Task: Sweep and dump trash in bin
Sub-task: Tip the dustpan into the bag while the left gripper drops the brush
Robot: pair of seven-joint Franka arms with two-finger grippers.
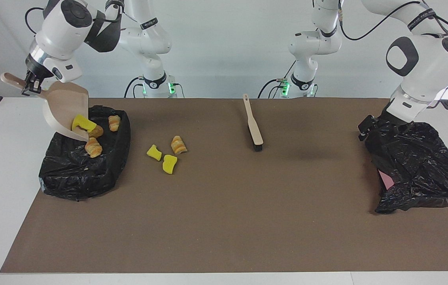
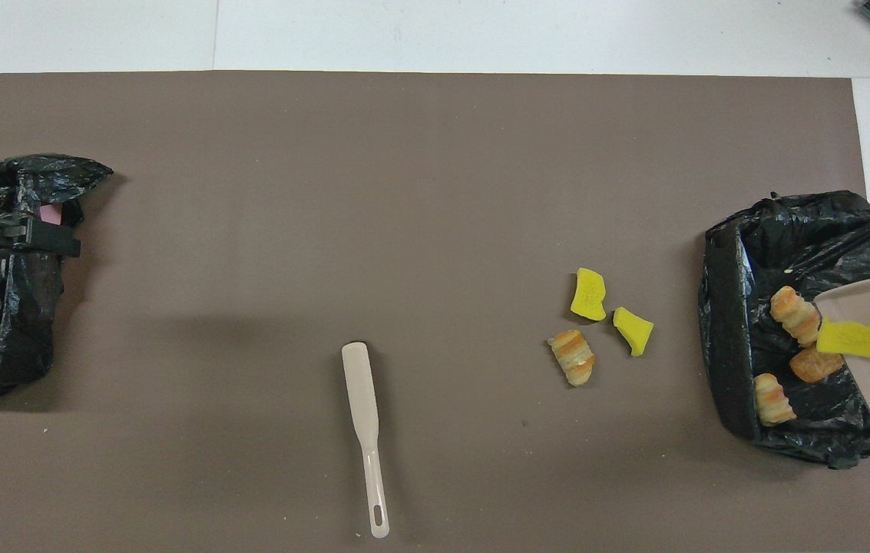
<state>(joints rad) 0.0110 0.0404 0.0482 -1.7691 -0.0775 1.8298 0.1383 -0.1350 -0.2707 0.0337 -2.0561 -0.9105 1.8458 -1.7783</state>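
Observation:
The robot's right gripper is holding the dustpan while trash lies (image 2: 573, 358) beside the bin, so the robot should empty the dustpan, put it down in the middle of the mat and take the brush (image 2: 374, 475).
My right gripper (image 1: 30, 85) is shut on the handle of the beige dustpan (image 1: 65, 113), which is tilted steeply over the black-lined bin (image 1: 81, 174). A yellow sponge scrap (image 1: 82, 123) clings to the pan's lower lip. Three bread pieces (image 1: 93, 147) lie inside the bin. On the brown mat beside the bin, toward the middle of the table, lie more trash: two yellow sponge chunks (image 1: 154, 152) (image 1: 169, 163) and a bread piece (image 1: 178, 145). My left gripper (image 1: 366, 128) hangs open and holds nothing, over the edge of a second black bag.
A beige brush (image 1: 253, 124) lies on the mat near the robots, bristles pointing away from them. The crumpled second black bag (image 1: 417, 166) sits at the left arm's end, something pink (image 1: 386, 180) showing in it. The brown mat (image 1: 224, 221) covers most of the white table.

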